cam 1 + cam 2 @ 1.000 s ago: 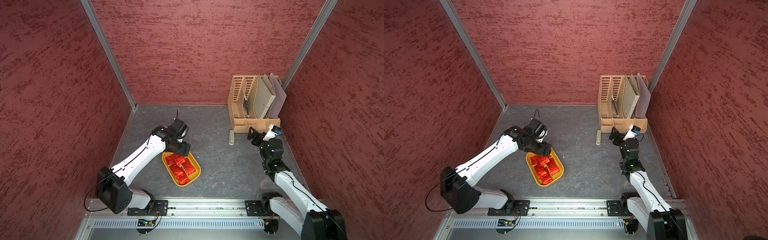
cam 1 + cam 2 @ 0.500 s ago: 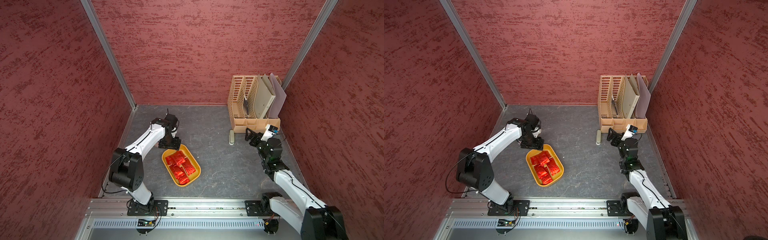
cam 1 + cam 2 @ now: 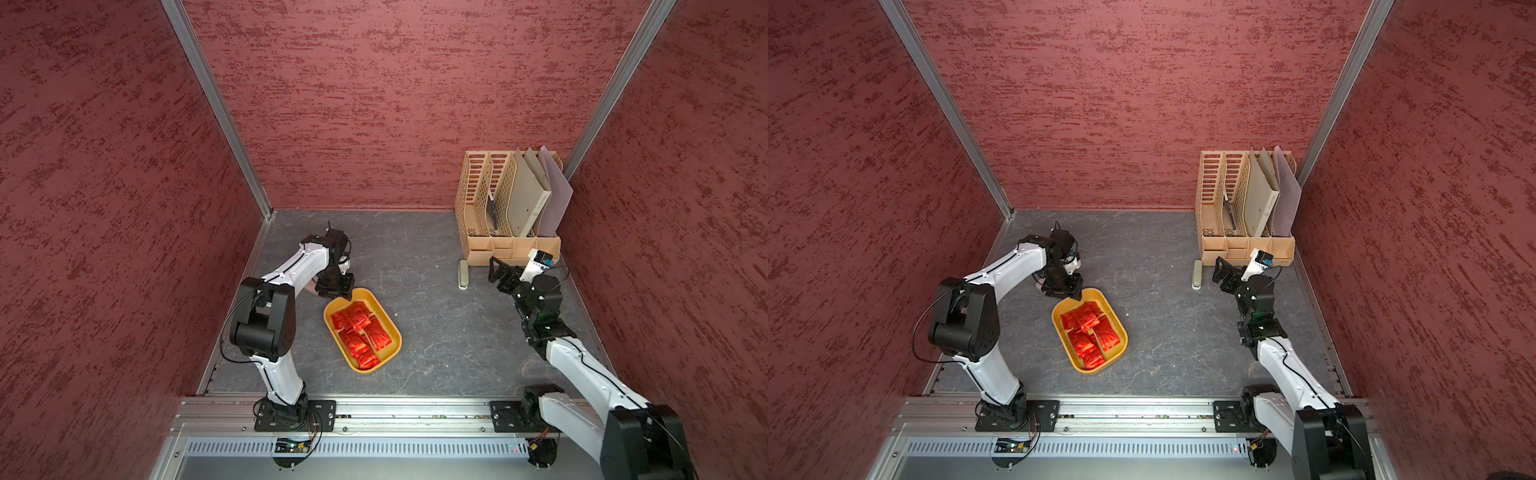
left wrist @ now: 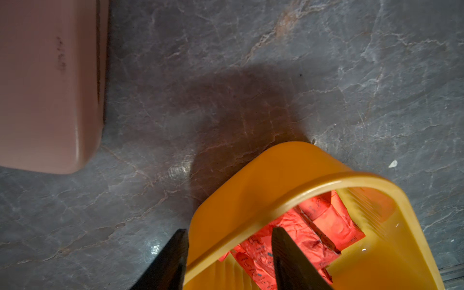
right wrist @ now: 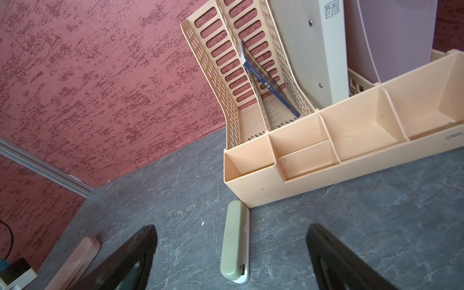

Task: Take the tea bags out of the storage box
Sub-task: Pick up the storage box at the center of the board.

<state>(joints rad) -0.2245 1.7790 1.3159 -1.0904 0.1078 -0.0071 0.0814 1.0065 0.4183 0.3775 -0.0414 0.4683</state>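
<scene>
With the storage box slanted far from my right gripper, my left gripper should turn and steady it by its rim before my right gripper takes tea bags.
The storage box, a shallow mustard-yellow tray, lies on the grey floor left of centre in both top views. Several red foil tea bags lie inside it. My left gripper is down at the tray's far end. Its jaws stand apart astride the end wall, one finger outside, one inside above the sachets, gripping nothing. My right gripper hovers wide open and empty at the right, far from the tray.
A tall beige perforated file organiser with folders stands at the back right. A small grey-green stapler-like object lies by its front corner. A flat pink case lies beside the left gripper. Red walls enclose three sides.
The left arm has shifted, its elbow swinging toward the back, and its gripper has come down at the tray's far end with the jaws narrowing. The right gripper has shifted slightly and stays wide open.
</scene>
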